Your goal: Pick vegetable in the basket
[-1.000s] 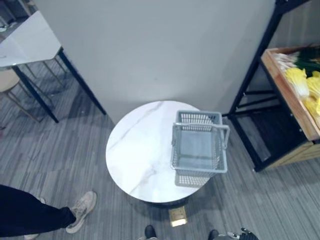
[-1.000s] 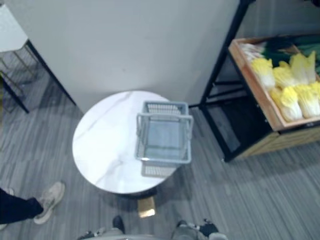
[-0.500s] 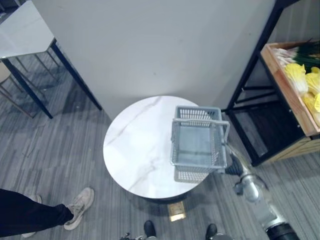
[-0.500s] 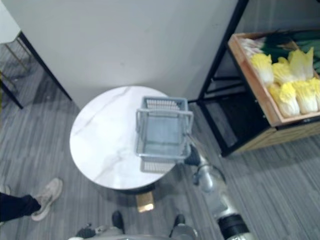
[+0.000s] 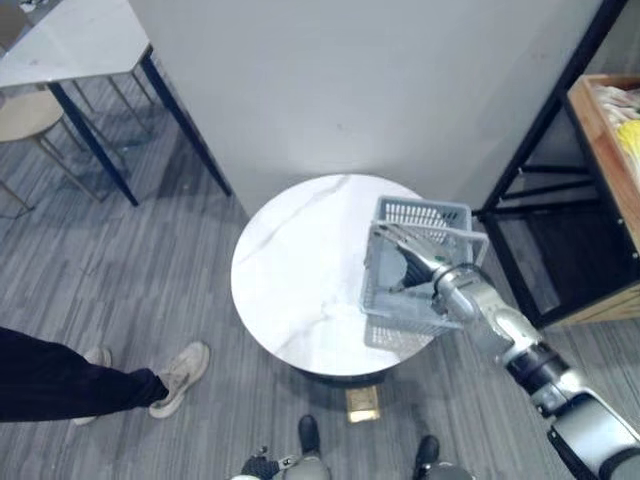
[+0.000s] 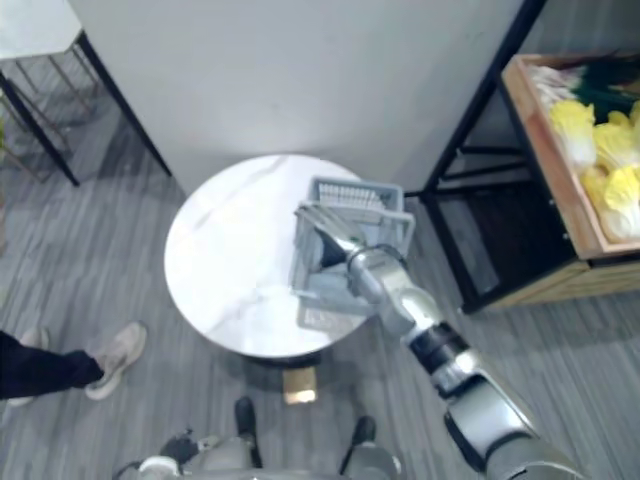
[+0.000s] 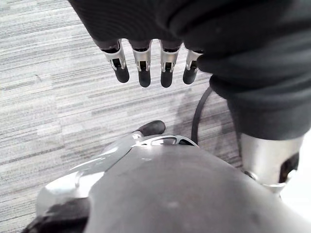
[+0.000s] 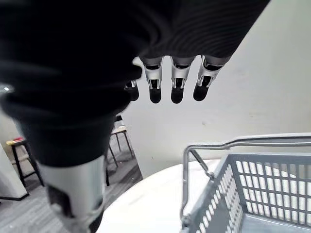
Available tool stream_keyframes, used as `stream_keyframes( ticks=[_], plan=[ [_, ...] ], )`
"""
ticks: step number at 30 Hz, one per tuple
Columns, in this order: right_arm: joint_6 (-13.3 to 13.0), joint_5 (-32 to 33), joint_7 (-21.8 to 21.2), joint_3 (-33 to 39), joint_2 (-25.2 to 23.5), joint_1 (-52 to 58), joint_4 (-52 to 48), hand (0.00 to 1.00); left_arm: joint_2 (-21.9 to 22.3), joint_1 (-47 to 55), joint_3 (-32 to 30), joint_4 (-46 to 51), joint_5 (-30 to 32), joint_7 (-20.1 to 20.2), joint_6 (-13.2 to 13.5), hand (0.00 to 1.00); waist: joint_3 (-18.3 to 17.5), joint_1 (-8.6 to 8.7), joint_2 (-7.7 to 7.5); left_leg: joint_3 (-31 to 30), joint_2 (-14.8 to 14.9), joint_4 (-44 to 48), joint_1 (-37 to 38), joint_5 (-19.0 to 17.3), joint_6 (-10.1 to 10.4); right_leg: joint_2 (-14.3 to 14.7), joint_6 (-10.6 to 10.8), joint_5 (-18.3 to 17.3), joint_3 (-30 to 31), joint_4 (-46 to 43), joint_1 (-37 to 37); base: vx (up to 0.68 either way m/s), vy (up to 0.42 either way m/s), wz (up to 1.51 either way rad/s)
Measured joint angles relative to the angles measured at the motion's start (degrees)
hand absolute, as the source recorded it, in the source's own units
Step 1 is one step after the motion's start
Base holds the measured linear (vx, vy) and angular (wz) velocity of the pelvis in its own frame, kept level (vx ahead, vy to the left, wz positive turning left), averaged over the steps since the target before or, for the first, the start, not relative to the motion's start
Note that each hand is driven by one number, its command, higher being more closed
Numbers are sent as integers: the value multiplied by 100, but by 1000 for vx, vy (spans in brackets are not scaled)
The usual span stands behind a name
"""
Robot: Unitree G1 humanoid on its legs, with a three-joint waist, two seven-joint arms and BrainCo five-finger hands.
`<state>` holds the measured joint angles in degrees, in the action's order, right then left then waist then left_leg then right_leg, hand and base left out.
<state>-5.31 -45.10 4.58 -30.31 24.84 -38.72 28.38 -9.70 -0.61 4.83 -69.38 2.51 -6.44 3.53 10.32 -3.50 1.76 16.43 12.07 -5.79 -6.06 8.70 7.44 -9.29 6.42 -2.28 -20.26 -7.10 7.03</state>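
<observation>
My gripper will lift the grey basket (image 5: pixel 398 303), and the basket will hang below its handle with the open side up, because the handle meets the basket's rim at small round pivots (image 8: pixel 186 221).
A grey plastic basket (image 5: pixel 425 262) with its handle (image 8: pixel 228 144) raised stands on the right side of a round white marble table (image 5: pixel 300 270). My right hand (image 5: pixel 408 262) hovers over the basket with straight fingers (image 8: pixel 176 83), open and holding nothing. The part of the basket floor that I can see is bare. Yellow cabbages (image 6: pixel 600 150) and green leeks (image 6: pixel 612 95) lie in a wooden crate (image 6: pixel 560 190) on the shelf at the right. My left hand (image 7: pixel 142 62) hangs open above the floor.
A black shelf frame (image 5: pixel 545 140) stands right of the table. A grey wall panel (image 5: pixel 350 90) rises close behind it. A person's leg (image 5: pixel 60 380) and shoe (image 5: pixel 182 372) are at the lower left. A white table (image 5: pixel 70 45) and stool (image 5: pixel 25 115) stand at the upper left.
My right arm has come up from the lower right, past the basket's near right corner, and its hand is now over the basket. The camera has shifted too.
</observation>
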Motion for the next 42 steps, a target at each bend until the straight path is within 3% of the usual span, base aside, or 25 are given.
stream_keyframes(
  ticks=[7,13,32,33,42],
  plan=[
    [173,-228,35,76,9,-1117,1309,0,-1,-209,54,6,-7,-21,9,0,312,-52,58,-31,-26,25,-198,56,-15,-15,-14,41,-5,-4,192,9,1,1],
    [307,-227,257,352,330,-1929,1997,0,-2,-390,163,127,-14,-79,20,0,652,-42,165,-220,-36,25,-409,157,-6,-21,-41,85,-105,-1,324,2,-3,8],
    [383,-221,320,623,630,-2403,2891,0,-47,-591,401,208,-15,-123,92,0,990,31,250,-328,-85,20,-684,238,6,-66,-56,160,-112,6,582,1,0,1],
    [383,-221,320,623,631,-2403,2894,100,-47,-591,405,208,-16,-124,92,0,990,30,250,-330,-86,20,-684,238,6,-67,-55,161,-112,7,582,0,0,0],
    [375,-220,373,504,799,-2702,3196,100,-69,-768,682,219,-27,-172,97,0,1075,-17,363,-458,-83,19,-918,292,-19,-64,-74,215,-159,-25,773,-12,2,4]
  ],
)
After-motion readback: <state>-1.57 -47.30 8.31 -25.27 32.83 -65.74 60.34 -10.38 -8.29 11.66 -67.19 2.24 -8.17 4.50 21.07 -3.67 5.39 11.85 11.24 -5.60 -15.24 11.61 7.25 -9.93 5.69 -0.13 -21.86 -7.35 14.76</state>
